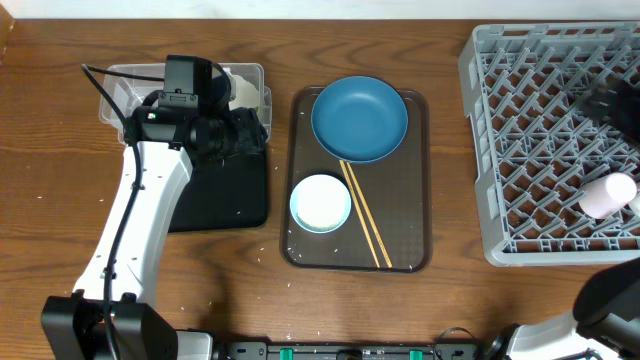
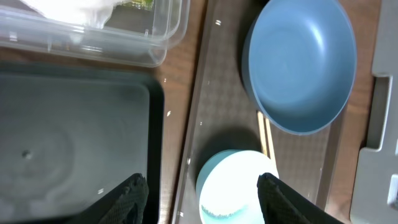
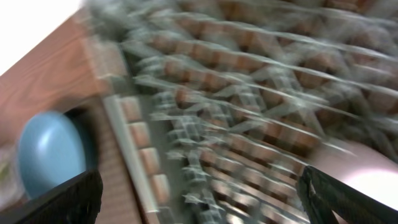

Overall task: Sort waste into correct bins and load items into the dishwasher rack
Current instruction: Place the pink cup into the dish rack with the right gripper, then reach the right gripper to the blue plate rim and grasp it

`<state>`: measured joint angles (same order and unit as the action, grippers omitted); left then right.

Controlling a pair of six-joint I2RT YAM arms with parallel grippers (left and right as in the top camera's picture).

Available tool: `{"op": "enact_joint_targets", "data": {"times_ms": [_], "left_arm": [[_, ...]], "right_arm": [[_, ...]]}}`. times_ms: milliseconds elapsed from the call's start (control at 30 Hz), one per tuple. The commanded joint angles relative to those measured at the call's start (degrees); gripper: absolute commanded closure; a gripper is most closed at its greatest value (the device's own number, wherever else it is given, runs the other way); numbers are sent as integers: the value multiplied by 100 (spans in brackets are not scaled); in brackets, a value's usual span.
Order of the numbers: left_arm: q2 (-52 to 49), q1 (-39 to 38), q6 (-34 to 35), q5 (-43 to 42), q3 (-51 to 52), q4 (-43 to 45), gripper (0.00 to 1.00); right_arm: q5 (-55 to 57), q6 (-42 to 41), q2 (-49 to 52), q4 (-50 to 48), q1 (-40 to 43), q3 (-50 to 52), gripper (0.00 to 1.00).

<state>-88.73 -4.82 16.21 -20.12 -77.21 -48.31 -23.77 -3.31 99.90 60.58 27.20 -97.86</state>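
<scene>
The chopsticks' far ends (image 1: 345,163) only just touch the rim of the dark blue bowl (image 1: 360,118), so the dark blue bowl will come away by itself and leave the chopsticks lying still when the robot lifts it.
My left gripper (image 1: 246,130) is open and empty, above the near edge of the clear tub (image 1: 115,85) and the black tray (image 1: 225,195). A white tissue (image 1: 246,92) lies in the tub, with a bit of green wrapper (image 2: 140,3) beside it. The dark blue bowl (image 1: 360,118), the small light blue bowl (image 1: 320,203) and two chopsticks (image 1: 365,215) lie on the brown tray. The pink cup (image 1: 608,193) lies in the grey rack (image 1: 540,130). My right gripper (image 3: 199,199) is open and empty, blurred, over the rack. The pink cup is in view.
The brown serving tray (image 1: 415,180) sits between the bins and the rack. A few white specks lie on the black tray (image 2: 26,154) and on the wood near the brown tray's front left corner (image 1: 262,255). The rack's edge shows in the left wrist view (image 2: 379,124).
</scene>
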Motion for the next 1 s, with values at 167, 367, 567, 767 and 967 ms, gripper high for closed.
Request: {"op": "enact_joint_targets", "data": {"times_ms": [167, 367, 567, 767, 967], "left_arm": [[0, 13, -98, 74, -24, -240, 39], [0, 13, -98, 74, -24, -258, 39], [0, 13, -98, 76, -24, -262, 39], [0, 13, -98, 76, -24, -262, 39], [0, 13, -98, 74, -24, -262, 39]], "right_arm": [[168, 289, 188, -946, -2170, 179, 2], [1268, -210, 890, -1504, -3418, 188, 22], [2249, -988, 1805, -1766, -4113, 188, 31], [2256, -1121, 2417, -2072, -4332, 188, 60], [2400, -1276, 2527, -2087, -4332, 188, 82]]}}
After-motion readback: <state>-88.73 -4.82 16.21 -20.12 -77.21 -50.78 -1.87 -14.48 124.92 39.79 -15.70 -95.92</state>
